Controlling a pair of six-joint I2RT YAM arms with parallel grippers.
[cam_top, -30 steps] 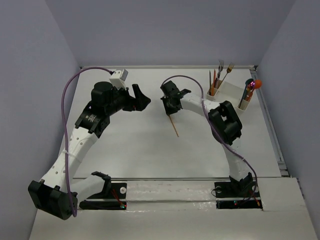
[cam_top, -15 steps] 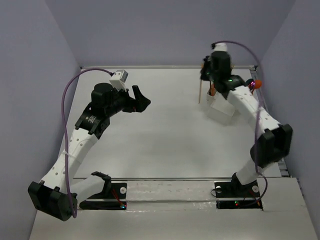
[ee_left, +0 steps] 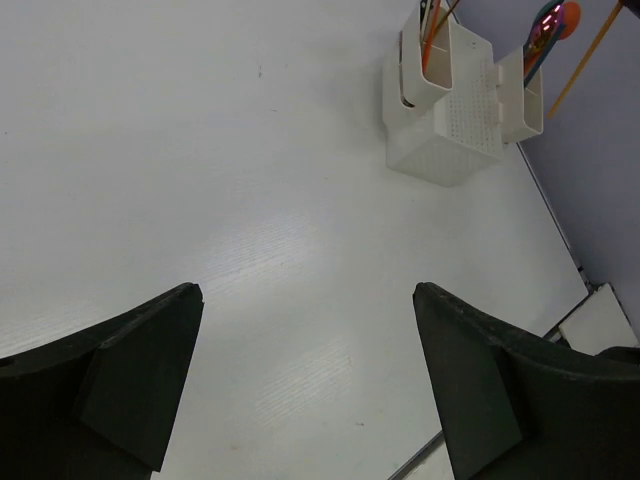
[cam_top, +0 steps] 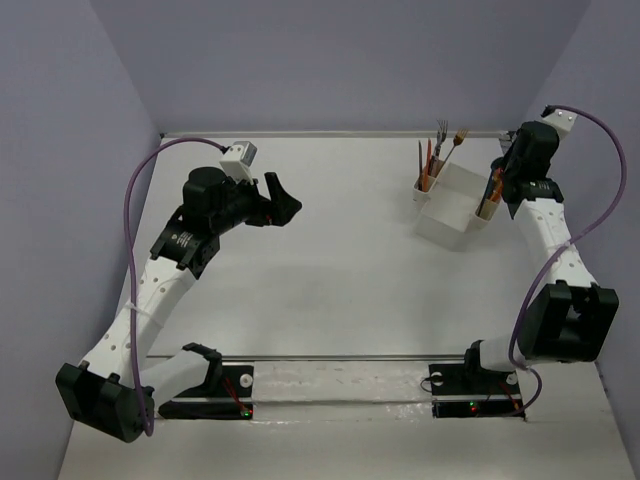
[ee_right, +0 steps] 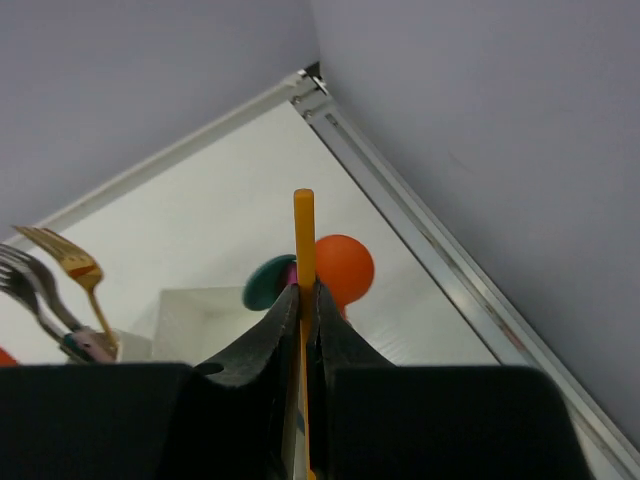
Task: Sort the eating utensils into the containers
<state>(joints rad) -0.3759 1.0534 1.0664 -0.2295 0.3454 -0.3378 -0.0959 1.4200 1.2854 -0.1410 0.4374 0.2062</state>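
Note:
Next, my right gripper moves the stick back over the cup's opening before lowering it, because the yellow-orange stick's lower end hangs past the spoon cup's outer rim.
The containers are a white bin with a small cup at each end, standing at the back right. The left cup holds upright forks and sticks. My right gripper hangs over the right cup, shut on a thin yellow-orange stick that stands upright between its fingers. Just beyond the stick, an orange spoon and a teal spoon rise from that cup. My left gripper hovers open over the left middle of the table with nothing between its fingers.
A gold fork and a grey fork stand in the far cup. The table's metal edge rail and the right wall run close beside the right gripper. In the left wrist view the bin sits far ahead.
The right arm has carried the stick from the table's middle to the back right, ending above the right cup. The left arm has not moved.

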